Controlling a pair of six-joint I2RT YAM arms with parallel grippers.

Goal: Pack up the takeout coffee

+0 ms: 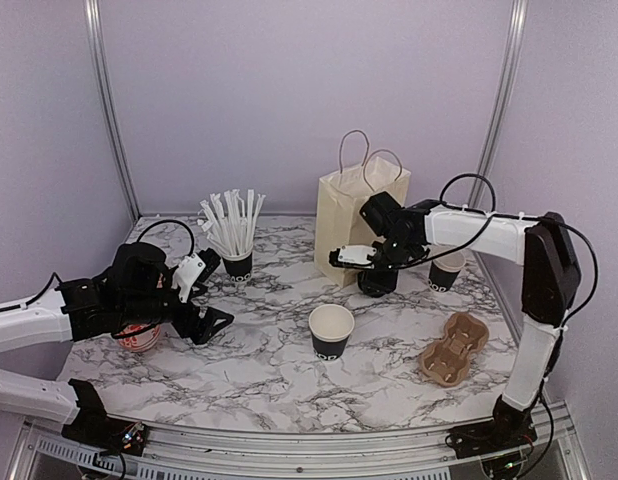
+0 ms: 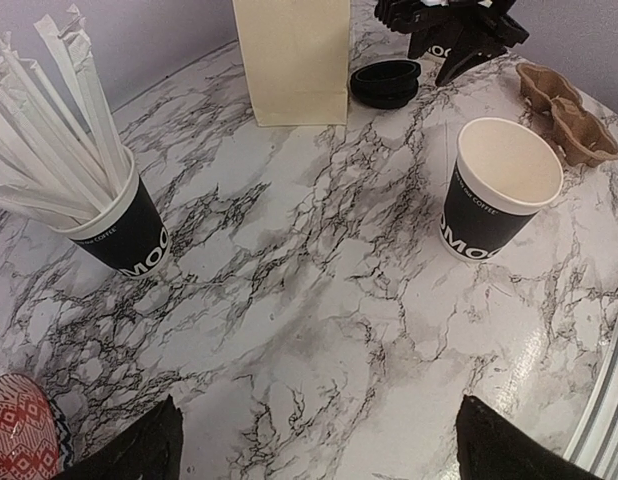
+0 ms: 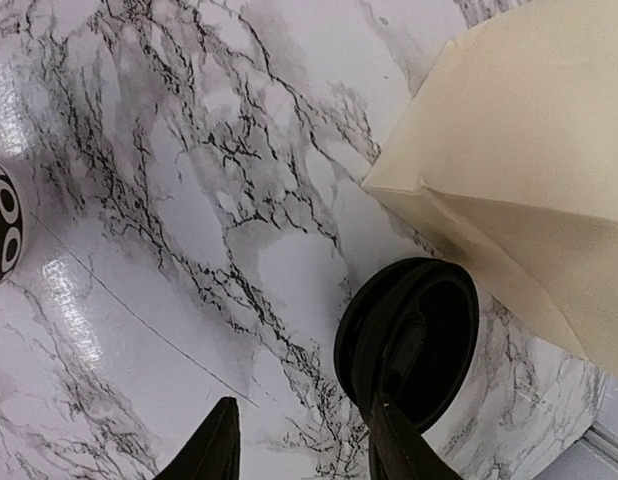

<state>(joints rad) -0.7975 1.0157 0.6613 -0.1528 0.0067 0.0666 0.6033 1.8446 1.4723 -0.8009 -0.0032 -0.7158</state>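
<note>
The top black lid (image 3: pixel 421 345) sits at a slant on the stack, so next my right gripper opens, moves down around the lid's rim (image 3: pixel 365 375), and pinches it before lifting.
The takeout coffee cup (image 1: pixel 331 332) (image 2: pixel 499 190), black with white lettering, stands upright mid-table with its top uncovered. A short stack of black round lids (image 2: pixel 386 82) (image 3: pixel 419 340) lies by the foot of the cream paper bag (image 1: pixel 354 215). My right gripper (image 1: pixel 375 276) (image 3: pixel 304 445) hangs low over that stack, open, with one finger at the lid rim and the other over bare marble. My left gripper (image 1: pixel 214 290) (image 2: pixel 319 450) is open wide above bare table at the left, holding nothing.
A like cup full of white wrapped straws (image 1: pixel 234 255) (image 2: pixel 109 215) stands back left. Another black cup (image 1: pixel 446 272) sits behind the right arm. A brown cardboard cup carrier (image 1: pixel 454 348) lies front right. A red patterned cup (image 1: pixel 139 336) is under the left arm.
</note>
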